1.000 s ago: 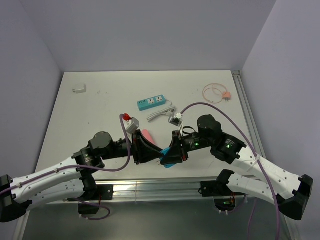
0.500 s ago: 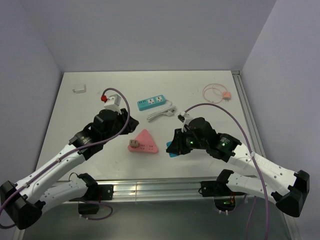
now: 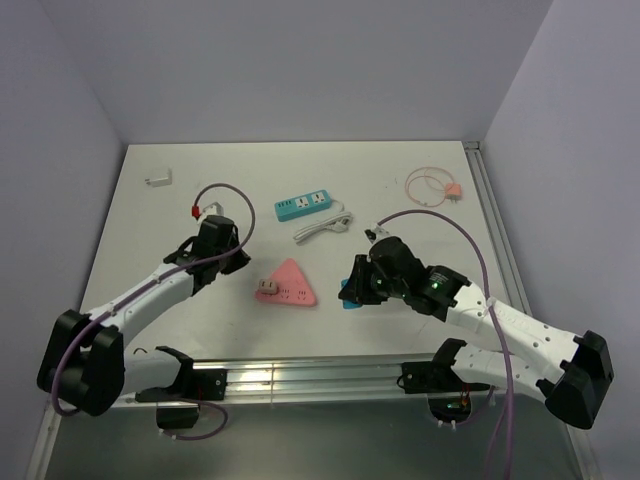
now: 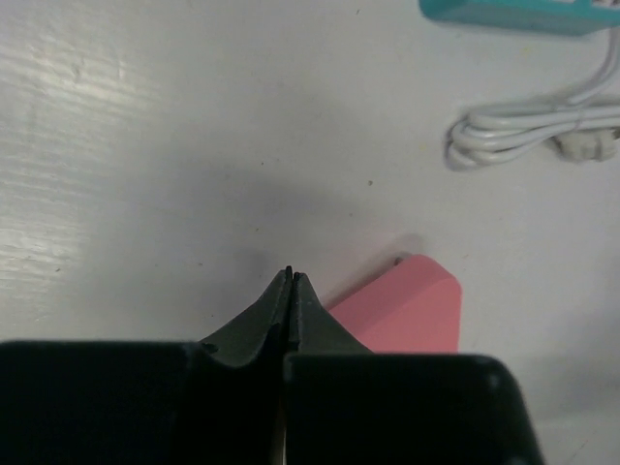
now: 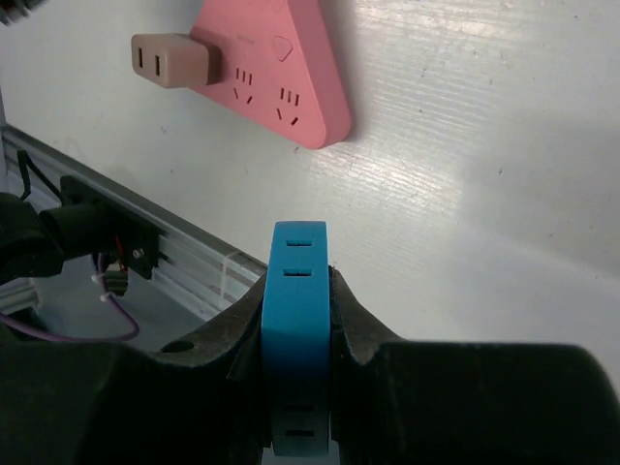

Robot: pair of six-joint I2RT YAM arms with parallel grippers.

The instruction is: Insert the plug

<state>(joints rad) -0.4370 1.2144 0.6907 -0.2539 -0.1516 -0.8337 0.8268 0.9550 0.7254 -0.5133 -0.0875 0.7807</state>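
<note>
I should first turn the pink strip with my left gripper and then use it to take hold of the strip's back corner (image 3: 290, 265), because the tan plug (image 3: 268, 286) is on the strip's corner closest to my left gripper.
A pink triangular power strip (image 3: 290, 284) lies flat near the table's front. A tan plug (image 3: 266, 290) sits on its left corner and also shows in the right wrist view (image 5: 172, 58) on the pink strip (image 5: 281, 68). My left gripper (image 3: 243, 263) is shut and empty, low over the table just left of the strip; in its wrist view the fingertips (image 4: 291, 274) meet, with the strip's corner (image 4: 407, 310) to their right. My right gripper (image 3: 352, 290) is shut on a blue power strip (image 5: 297, 320), to the right of the pink one.
A teal power strip (image 3: 303, 205) with a coiled white cable (image 3: 322, 227) lies behind the pink strip. A small white adapter (image 3: 157, 180) is at the far left and an orange cable (image 3: 435, 185) at the far right. The table's front rail (image 5: 145, 252) is close under my right gripper.
My left gripper has drawn back to the left, now low and shut. The right gripper has kept the blue strip and shifted slightly.
</note>
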